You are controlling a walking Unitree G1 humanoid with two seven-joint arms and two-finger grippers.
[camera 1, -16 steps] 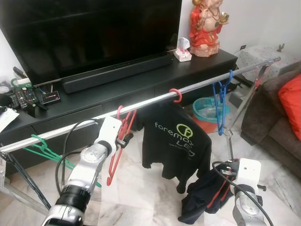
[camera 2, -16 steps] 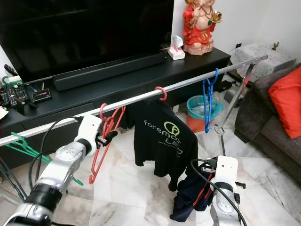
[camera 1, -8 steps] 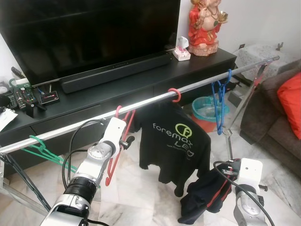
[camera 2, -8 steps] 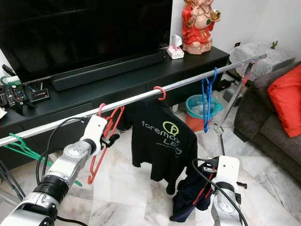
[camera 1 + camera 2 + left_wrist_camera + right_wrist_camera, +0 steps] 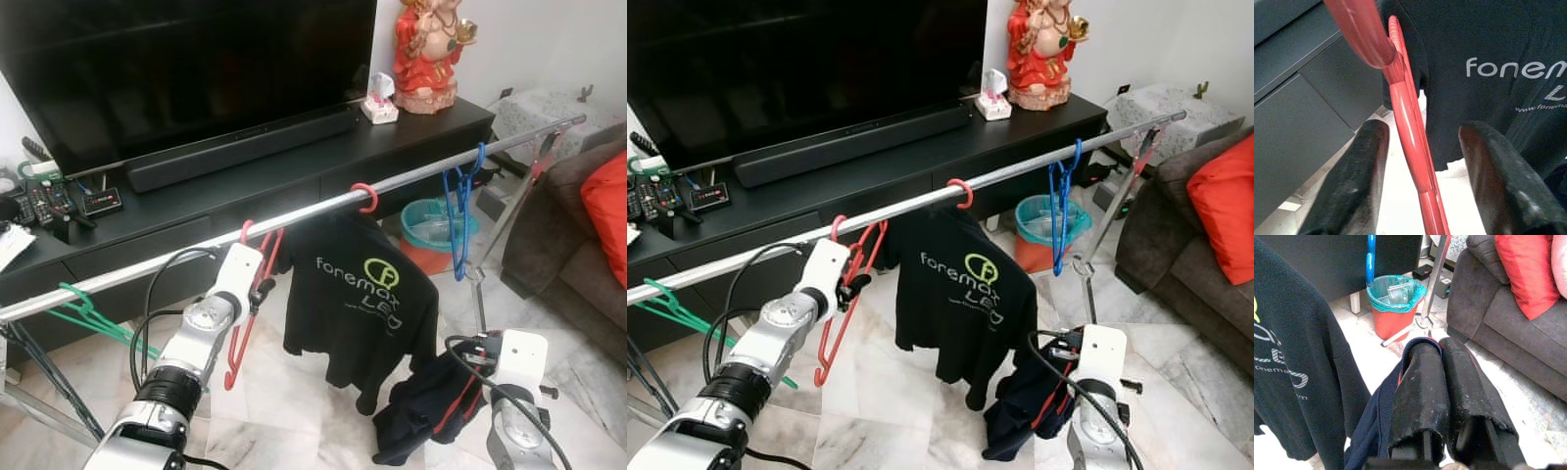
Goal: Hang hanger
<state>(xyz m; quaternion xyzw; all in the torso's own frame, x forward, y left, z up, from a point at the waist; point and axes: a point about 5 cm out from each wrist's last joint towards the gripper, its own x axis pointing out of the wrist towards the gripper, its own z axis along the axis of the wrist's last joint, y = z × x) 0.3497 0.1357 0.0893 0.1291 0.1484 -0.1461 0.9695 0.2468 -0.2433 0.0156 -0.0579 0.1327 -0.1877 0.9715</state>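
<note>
The black T-shirt is hanging from its own hook (image 5: pixel 371 198) along the silver rail, so the red hanger (image 5: pixel 231 373) will come away by itself when the robot lifts it.
A red hanger (image 5: pixel 241 333) hangs by its hook on the silver rail (image 5: pixel 313 208). My left gripper (image 5: pixel 262 287) is up at the hanger's neck, just under the rail. In the left wrist view its fingers (image 5: pixel 1367 147) stand open on either side of the red hanger (image 5: pixel 1409 122) without touching it. Low on the right, my right gripper (image 5: pixel 1442 350) is shut on a navy garment (image 5: pixel 423 411) with red trim, which droops toward the floor. A black printed T-shirt (image 5: pixel 367 294) hangs on a pink hanger further along the rail.
A blue hanger (image 5: pixel 459 211) hangs near the rail's right end and a green hanger (image 5: pixel 93 313) near its left end. Behind the rail stand a black TV cabinet (image 5: pixel 245 186), a soundbar and a statue. A red bin (image 5: pixel 431 230) and a grey sofa (image 5: pixel 573 264) are on the right.
My left arm has shifted slightly right beside the red hanger. The black T-shirt has swayed a little. The right arm keeps its hold on the navy garment.
</note>
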